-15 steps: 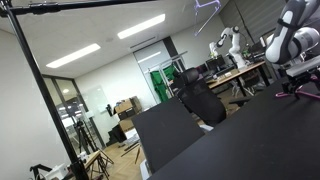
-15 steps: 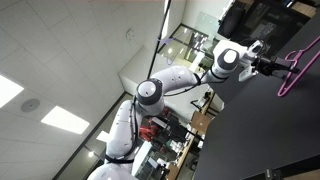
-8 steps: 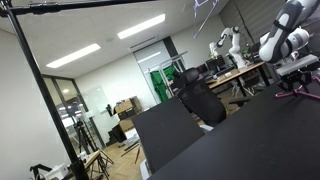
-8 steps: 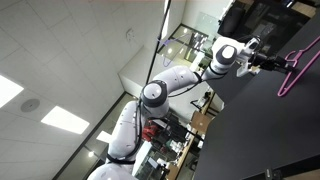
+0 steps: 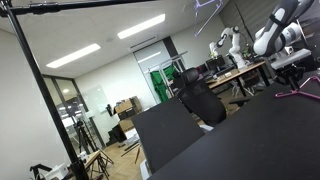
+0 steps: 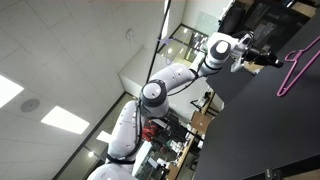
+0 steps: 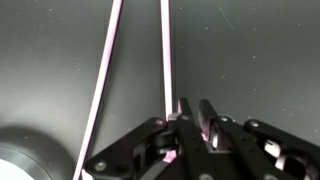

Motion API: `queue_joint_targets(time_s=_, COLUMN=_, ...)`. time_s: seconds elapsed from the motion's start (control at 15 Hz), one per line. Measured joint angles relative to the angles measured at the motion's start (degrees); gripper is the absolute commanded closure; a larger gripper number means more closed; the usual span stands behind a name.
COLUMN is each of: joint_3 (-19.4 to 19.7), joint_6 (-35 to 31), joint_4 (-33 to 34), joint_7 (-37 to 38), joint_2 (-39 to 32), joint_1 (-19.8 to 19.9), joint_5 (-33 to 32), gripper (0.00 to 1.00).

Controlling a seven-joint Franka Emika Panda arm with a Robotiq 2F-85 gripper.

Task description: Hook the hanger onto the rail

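Note:
The hanger's bar (image 7: 169, 92) is beside my gripper's closed fingers, so I should open them, straddle (image 7: 167, 72) that bar with both fingers and grip it before I lift the hanger.
The magenta-pink hanger (image 5: 303, 92) lies flat on the black table (image 5: 250, 140), at its far right end. In the wrist view two thin bars of the hanger (image 7: 166, 50) run up the picture. My gripper (image 7: 195, 104) comes in from the bottom, its fingers drawn close together with pink showing between them. In both exterior views the gripper (image 5: 288, 66) (image 6: 267, 60) hovers above the hanger (image 6: 297, 62). The rail (image 5: 100, 5) is a thin black bar high across the top, far from the gripper.
A black slanting upright pole (image 5: 45, 100) carries the rail. A paler lilac hanger (image 5: 207, 5) hangs near the top. A black office chair (image 5: 200, 100) and other robot arms (image 5: 228, 42) stand behind the table. A grey round object (image 7: 25, 165) sits at the wrist view's lower left.
The jaws have closed from wide open above the hanger. The wrist has turned and risen a little above the table. The hanger lies where it was.

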State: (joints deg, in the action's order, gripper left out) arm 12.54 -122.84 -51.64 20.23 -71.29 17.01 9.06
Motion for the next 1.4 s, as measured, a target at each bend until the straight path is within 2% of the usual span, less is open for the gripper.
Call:
queue_joint_targets(time_s=0.47, joint_3=0.0, joint_6=0.1, joint_4=0.0, joint_7=0.0, joint_2=-1.0, joint_1=0.3, joint_5=0.0, gripper=0.04)
queue_joint_targets(time_s=0.6, joint_3=0.0, joint_6=0.1, joint_4=0.0, joint_7=0.1, joint_2=-1.6, joint_1=0.4, joint_5=0.0, gripper=0.0)
queue_joint_targets(time_s=0.67, joint_3=0.0, joint_6=0.1, joint_4=0.0, joint_7=0.1, joint_2=-1.9, joint_1=0.5, joint_5=0.0, gripper=0.04)
queue_joint_targets(time_s=0.73, joint_3=0.0, joint_6=0.1, joint_4=0.0, joint_7=0.1, joint_2=-2.2, joint_1=0.6, joint_5=0.0, gripper=0.29)
queue_joint_targets(time_s=0.87, joint_3=0.0, joint_6=0.1, joint_4=0.0, joint_7=0.1, joint_2=-2.7, joint_1=0.7, joint_5=0.0, gripper=0.32)
queue_joint_targets(time_s=1.4, joint_3=-0.1, joint_6=0.0, joint_4=0.6, joint_7=0.2, joint_2=-3.2, joint_1=0.7, joint_5=0.1, gripper=0.88)
